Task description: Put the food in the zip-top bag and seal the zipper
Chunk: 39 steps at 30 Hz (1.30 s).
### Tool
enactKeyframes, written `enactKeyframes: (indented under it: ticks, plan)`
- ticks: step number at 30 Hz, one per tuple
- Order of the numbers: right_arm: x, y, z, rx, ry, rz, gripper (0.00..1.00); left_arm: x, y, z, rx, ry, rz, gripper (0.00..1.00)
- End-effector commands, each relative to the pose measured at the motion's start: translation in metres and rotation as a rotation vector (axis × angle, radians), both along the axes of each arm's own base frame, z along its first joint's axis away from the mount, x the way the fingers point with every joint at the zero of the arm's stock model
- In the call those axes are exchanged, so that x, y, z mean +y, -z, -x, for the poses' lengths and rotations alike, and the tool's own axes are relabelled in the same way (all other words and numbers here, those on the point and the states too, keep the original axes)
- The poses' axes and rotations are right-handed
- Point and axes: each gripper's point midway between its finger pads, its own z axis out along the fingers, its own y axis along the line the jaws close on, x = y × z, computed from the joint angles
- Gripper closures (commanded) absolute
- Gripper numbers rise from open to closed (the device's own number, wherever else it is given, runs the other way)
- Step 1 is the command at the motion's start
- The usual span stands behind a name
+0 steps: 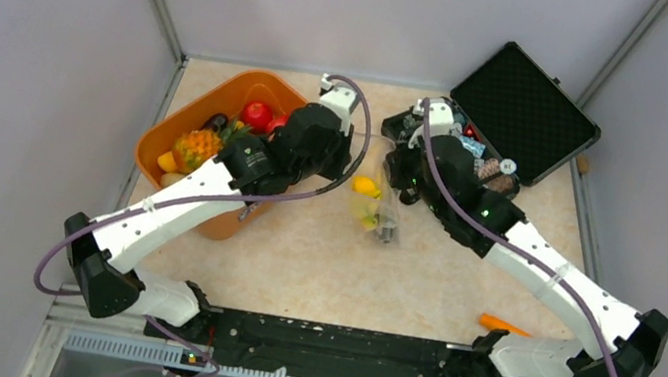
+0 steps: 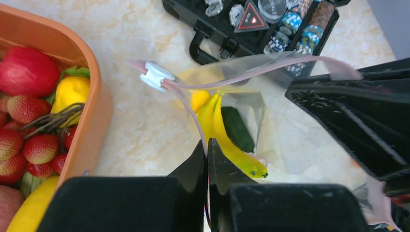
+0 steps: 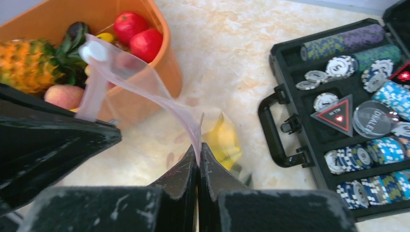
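Next, I let go of one strip with my left gripper and get a red apple [image 1: 256,116] with it, because both my grippers hold the bag's pink strips [image 2: 195,122] and food is still in the orange basket.
The clear zip-top bag [image 1: 377,211] hangs between my two grippers above the table. Inside it lie yellow bananas [image 2: 217,125] and a dark green piece [image 2: 238,129]. Its pink zipper [image 2: 251,72] stands apart as two strips, with a white slider [image 2: 155,76] at the end nearest the basket. My left gripper [image 2: 208,145] is shut on one pink strip. My right gripper [image 3: 198,149] is shut on the other strip [image 3: 159,96]. More food sits in the orange basket [image 1: 223,95]: red apples [image 3: 138,36], a pineapple [image 3: 26,65], strawberries [image 2: 29,125].
A black case [image 1: 525,107] stands open at the back right, its tray of poker chips [image 3: 382,150] close to the right gripper. An orange carrot-like piece [image 1: 503,325] lies on the table near the right arm's base. Grey walls close in the sides and back.
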Motion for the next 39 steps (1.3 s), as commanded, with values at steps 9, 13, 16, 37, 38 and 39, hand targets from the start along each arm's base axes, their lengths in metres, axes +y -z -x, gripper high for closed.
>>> enactKeyframes:
  ticks: [9, 13, 16, 37, 38, 39]
  plan:
    - [-0.058, -0.081, 0.000, -0.209, 0.170, 0.059, 1.00, -0.043, -0.104, -0.011, -0.141, 0.149, 0.165, 1.00]
    - [-0.069, -0.081, 0.011, -0.227, 0.179, 0.047, 1.00, -0.036, -0.081, -0.028, -0.093, 0.074, 0.092, 1.00]
    - [-0.071, -0.069, 0.008, -0.145, 0.206, 0.128, 1.00, -0.048, -0.075, -0.022, -0.030, 0.159, 0.134, 1.00]
    - [-0.003, 0.025, 0.005, 0.036, 0.018, 0.065, 1.00, 0.038, -0.023, -0.002, -0.008, 0.022, 0.146, 0.01]
    - [0.001, 0.024, 0.006, 0.035, 0.000, 0.049, 1.00, 0.044, -0.027, -0.002, -0.022, 0.009, 0.147, 0.01]
    - [0.005, 0.025, 0.007, 0.040, -0.017, 0.038, 1.00, 0.051, -0.030, -0.003, -0.036, -0.016, 0.142, 0.01]
